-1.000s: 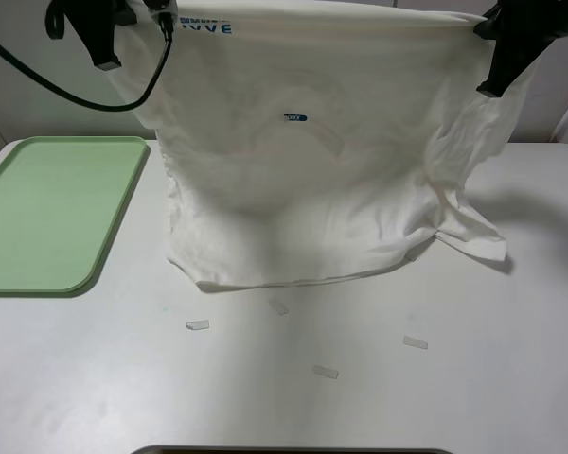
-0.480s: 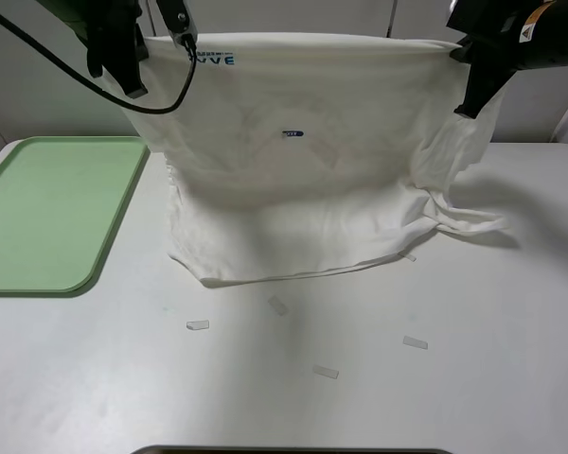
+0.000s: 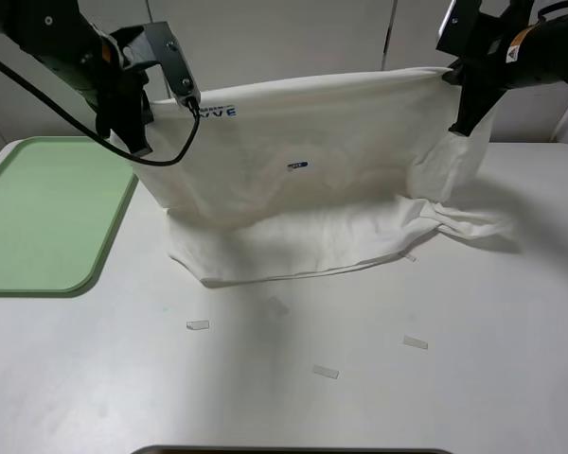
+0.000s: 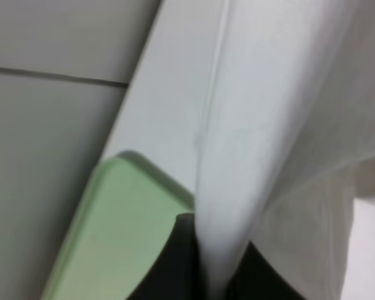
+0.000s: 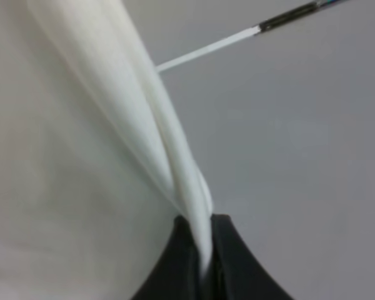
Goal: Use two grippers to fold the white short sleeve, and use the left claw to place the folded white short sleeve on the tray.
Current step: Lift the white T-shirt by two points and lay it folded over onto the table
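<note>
The white short sleeve's upper edge (image 3: 308, 85) is pulled tight above its spread lower part. My left gripper should lower that edge next and let go of it over the lower part (image 3: 289, 244).
The white shirt (image 3: 312, 180) hangs stretched between both grippers, its upper edge raised and its lower part lying on the white table (image 3: 284, 378). My left gripper (image 3: 140, 149) is shut on the shirt's left edge, close above the tray's far right corner. My right gripper (image 3: 456, 130) is shut on the right edge. In the left wrist view, white fabric (image 4: 237, 187) runs pinched into the left gripper (image 4: 214, 275), with the green tray (image 4: 112, 231) below. In the right wrist view, a fold of fabric (image 5: 162, 137) is clamped in the right gripper (image 5: 203, 256). The pale green tray (image 3: 47, 208) lies at the left.
Several small pale tape strips (image 3: 198, 324) lie on the table in front of the shirt. A dark edge (image 3: 293, 450) shows at the front of the table. Grey wall panels stand behind.
Both grippers have come down and forward with the shirt's upper edge, so more fabric now rests on the table. The right sleeve has settled flatter.
</note>
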Controlling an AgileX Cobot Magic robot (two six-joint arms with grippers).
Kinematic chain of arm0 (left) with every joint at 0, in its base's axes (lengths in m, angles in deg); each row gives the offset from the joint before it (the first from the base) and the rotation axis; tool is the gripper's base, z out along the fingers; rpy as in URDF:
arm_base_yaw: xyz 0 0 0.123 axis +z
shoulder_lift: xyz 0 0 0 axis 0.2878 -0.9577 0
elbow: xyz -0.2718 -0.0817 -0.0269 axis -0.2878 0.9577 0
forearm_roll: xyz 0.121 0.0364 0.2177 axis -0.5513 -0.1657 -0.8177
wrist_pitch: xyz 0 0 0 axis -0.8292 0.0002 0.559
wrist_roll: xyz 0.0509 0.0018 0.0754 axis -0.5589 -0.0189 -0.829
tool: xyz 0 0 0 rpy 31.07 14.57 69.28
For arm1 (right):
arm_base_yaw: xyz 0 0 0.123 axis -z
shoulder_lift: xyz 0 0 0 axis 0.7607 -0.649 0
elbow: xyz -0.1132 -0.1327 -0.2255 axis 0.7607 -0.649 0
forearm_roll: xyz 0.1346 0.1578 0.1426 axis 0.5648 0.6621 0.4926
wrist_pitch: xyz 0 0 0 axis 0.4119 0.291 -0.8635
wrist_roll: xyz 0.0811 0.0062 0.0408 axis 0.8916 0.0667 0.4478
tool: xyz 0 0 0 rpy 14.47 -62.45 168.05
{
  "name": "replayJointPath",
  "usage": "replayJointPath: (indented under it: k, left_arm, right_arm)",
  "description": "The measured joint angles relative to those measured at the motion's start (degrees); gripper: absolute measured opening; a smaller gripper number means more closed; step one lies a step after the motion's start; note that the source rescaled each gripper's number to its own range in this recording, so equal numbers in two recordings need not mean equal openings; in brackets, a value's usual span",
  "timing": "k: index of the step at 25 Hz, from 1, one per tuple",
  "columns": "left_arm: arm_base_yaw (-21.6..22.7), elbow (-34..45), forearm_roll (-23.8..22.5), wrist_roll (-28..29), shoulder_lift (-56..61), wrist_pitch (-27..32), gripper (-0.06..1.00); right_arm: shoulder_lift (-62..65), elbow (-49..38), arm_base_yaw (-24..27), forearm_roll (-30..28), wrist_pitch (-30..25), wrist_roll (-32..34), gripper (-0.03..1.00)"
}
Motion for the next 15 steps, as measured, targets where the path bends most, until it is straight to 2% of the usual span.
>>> replayJointPath:
  k: [4,9,15]
  left_arm:
    - [0.0,0.84,5.25,0.17,0.0,0.0,0.0]
    - [-0.05,0.84,8.5,0.18,0.0,0.43,0.0]
    - [-0.1,0.84,15.11,0.18,0.0,4.04,0.0]
  right_arm:
    - [0.0,0.0,0.0,2.34,-5.58,0.0,0.0]
    - [0.05,0.0,0.0,6.6,-12.5,0.0,0.0]
    - [0.05,0.0,0.0,11.56,-17.71,0.0,0.0]
